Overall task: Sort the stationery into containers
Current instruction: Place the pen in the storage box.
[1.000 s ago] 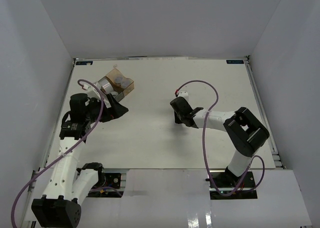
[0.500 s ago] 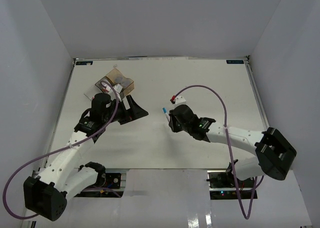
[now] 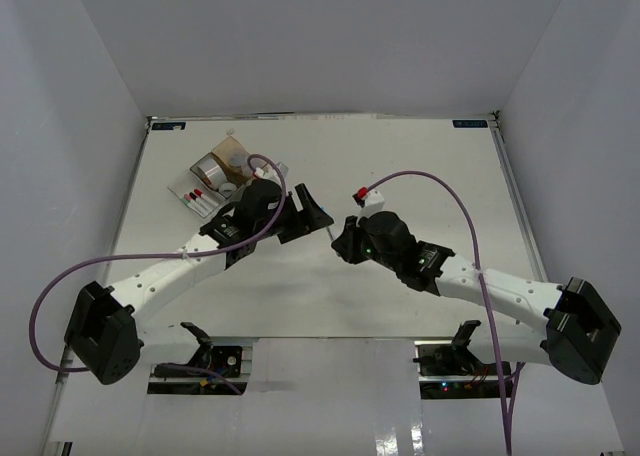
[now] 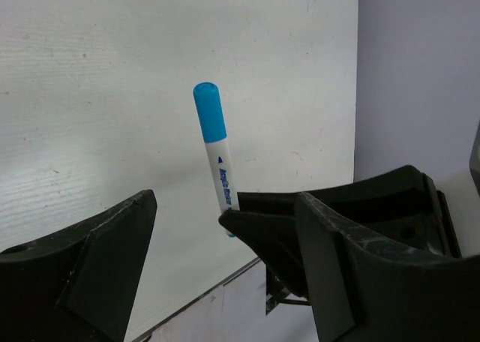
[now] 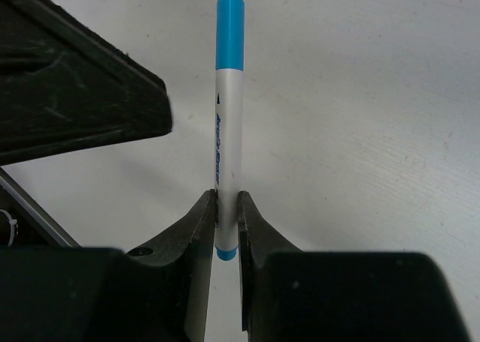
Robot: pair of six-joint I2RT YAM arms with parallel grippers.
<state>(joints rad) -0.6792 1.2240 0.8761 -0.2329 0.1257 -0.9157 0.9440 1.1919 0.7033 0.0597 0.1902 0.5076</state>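
The marker's lower end [image 5: 226, 238] is in my right gripper far from the clear container, so next my left gripper grabs the marker just under its blue cap [image 4: 218, 154].
My right gripper [image 5: 226, 199] is shut on the lower end of a white marker with a blue cap [image 5: 229, 94] and holds it upright above the table. In the left wrist view the marker [image 4: 215, 151] stands between the open fingers of my left gripper [image 4: 225, 201], which do not touch it. From the top, the left gripper [image 3: 310, 216] and the right gripper [image 3: 341, 240] meet near the table's middle. The marker shows partly there, between the grippers. The containers [image 3: 240, 159] stand at the far left, one amber. A silvery tape ring [image 3: 210, 169] and red- and black-capped markers [image 3: 196, 192] lie in them.
The white table [image 3: 420, 166] has walls on three sides. One finger [image 5: 75, 79] of the left gripper fills the upper left of the right wrist view, close to the marker. Purple cables loop over both arms.
My left arm has swung right, away from the containers, to the table's middle. My right arm has reached left with the blue marker. The two grippers now meet.
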